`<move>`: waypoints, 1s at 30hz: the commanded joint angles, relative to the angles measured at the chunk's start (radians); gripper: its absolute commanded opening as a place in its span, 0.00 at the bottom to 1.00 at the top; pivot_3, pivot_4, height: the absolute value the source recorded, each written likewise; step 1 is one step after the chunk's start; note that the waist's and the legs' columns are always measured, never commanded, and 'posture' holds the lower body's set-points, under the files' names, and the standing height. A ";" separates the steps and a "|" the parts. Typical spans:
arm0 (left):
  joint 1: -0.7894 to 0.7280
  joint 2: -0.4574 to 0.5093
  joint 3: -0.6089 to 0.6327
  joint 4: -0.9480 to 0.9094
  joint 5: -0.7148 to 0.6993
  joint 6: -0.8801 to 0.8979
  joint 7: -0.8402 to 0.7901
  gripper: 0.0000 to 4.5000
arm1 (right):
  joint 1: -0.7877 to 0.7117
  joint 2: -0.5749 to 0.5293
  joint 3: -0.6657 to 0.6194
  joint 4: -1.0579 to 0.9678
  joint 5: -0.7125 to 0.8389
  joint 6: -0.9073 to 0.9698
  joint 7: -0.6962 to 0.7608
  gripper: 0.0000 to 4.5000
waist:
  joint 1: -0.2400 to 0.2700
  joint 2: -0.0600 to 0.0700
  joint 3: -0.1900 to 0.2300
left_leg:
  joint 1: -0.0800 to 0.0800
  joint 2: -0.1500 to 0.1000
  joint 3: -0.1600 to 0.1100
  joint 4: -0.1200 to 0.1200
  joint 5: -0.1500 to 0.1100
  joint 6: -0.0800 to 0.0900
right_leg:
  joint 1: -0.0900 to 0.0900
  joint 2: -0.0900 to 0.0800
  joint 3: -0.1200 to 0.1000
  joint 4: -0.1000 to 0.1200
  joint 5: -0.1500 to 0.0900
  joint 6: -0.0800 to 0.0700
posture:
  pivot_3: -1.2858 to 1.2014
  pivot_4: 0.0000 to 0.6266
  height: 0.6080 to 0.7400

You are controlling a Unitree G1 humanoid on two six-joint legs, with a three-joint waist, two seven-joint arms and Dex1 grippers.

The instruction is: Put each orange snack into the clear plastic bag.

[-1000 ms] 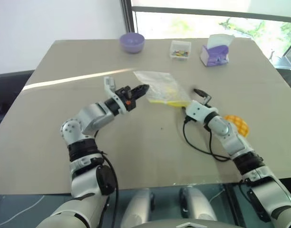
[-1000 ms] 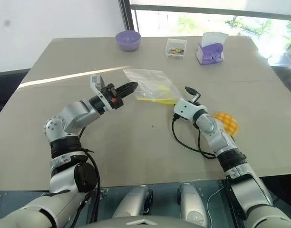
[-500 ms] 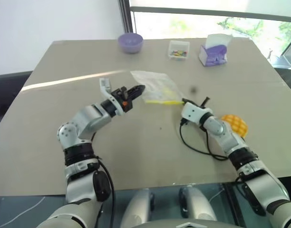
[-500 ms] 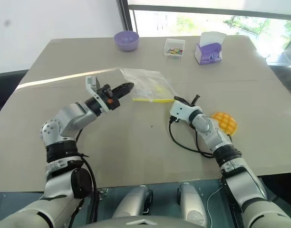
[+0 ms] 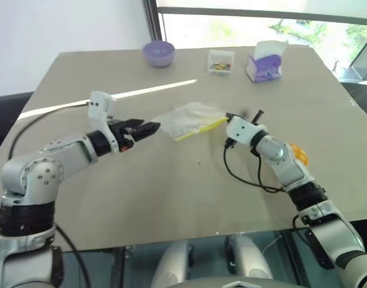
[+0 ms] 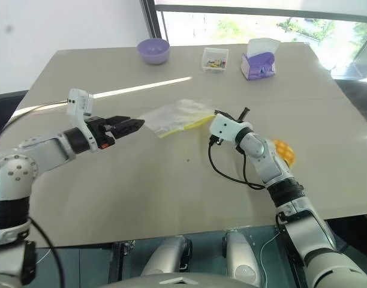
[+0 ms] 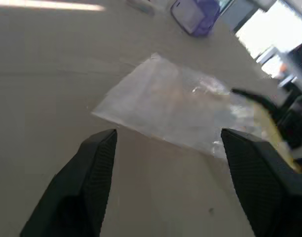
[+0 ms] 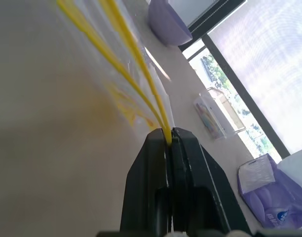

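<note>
The robot's right gripper is pinching both edges of the bag's yellow strip (image 8: 163, 126) together, so the left gripper needs to hold the strip's other end (image 5: 180, 138) while the right gripper opens the bag's opening.
The clear plastic bag (image 5: 188, 117) lies crinkled at mid-table, its yellow seal strip (image 8: 136, 64) toward my right side. My right gripper (image 5: 227, 119) is shut on that strip, which the right wrist view shows pinched between the black fingers (image 8: 156, 163). My left gripper (image 5: 149, 127) hovers open just left of the bag, apart from it. Its two fingers (image 7: 99, 163) stand wide apart in front of the bag (image 7: 175, 106). One orange snack (image 5: 299, 154) sits on the table behind my right forearm, partly hidden.
Along the far edge stand a purple bowl (image 5: 158, 52), a small clear tray of candies (image 5: 219, 60) and a purple tissue box (image 5: 264, 62). A black cable (image 5: 240, 176) loops from my right wrist onto the table.
My left gripper has let go of the bag, opened, rolled and drawn back to the left. My right gripper has shut on the yellow seal strip and lifted slightly.
</note>
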 commanded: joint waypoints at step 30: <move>0.014 0.006 -0.237 -0.109 0.647 -0.350 -0.343 0.39 | -0.034 0.146 0.082 -0.246 -0.129 0.347 0.025 0.00 | -0.006 -0.001 0.000 | -0.012 0.002 0.004 -0.002 0.001 0.000 | -0.016 0.002 0.003 0.003 0.000 0.000 | 0.52 0.24 1.00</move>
